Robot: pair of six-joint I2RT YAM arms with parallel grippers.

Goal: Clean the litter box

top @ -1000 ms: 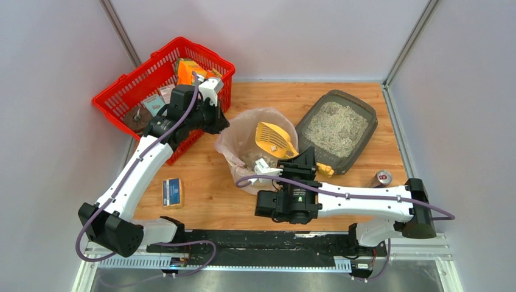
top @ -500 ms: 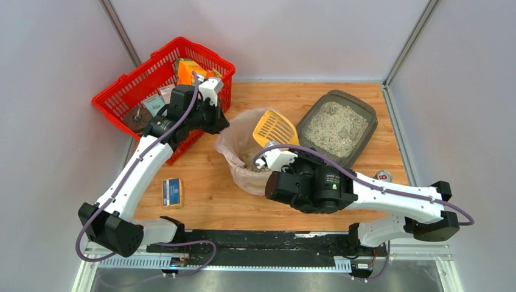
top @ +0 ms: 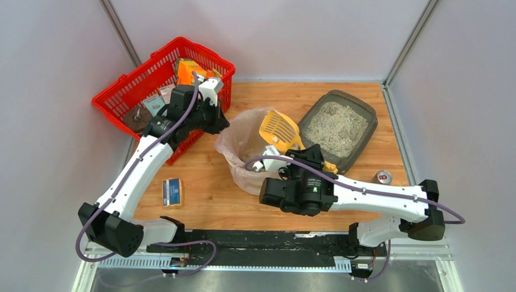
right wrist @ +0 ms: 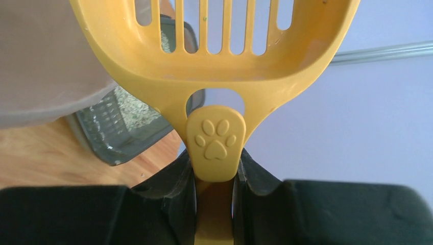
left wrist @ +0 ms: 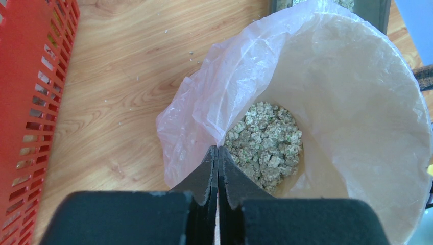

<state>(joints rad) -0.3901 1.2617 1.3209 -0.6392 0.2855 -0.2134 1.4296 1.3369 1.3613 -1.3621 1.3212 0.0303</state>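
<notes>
My right gripper's wrist bends over the bin to hold the scoop, so my left gripper should keep the scoop's head steady while my right gripper takes the scoop's handle again.
The dark grey litter box with pale gravelly litter sits at the back right; its corner shows in the right wrist view. My right gripper is shut on the handle of a yellow slotted scoop, held over the right rim of the bin, between bin and litter box. In the right wrist view the scoop looks empty. My left gripper is shut on the edge of the clear bag liner of the round beige bin. Litter clumps lie in the bin.
A red mesh basket with several items stands at the back left, right beside my left arm, and shows in the left wrist view. A small blue and yellow box lies front left. A can stands near the litter box's front right.
My right arm has moved the scoop only slightly, still over the bin's right rim. The left arm has not moved.
</notes>
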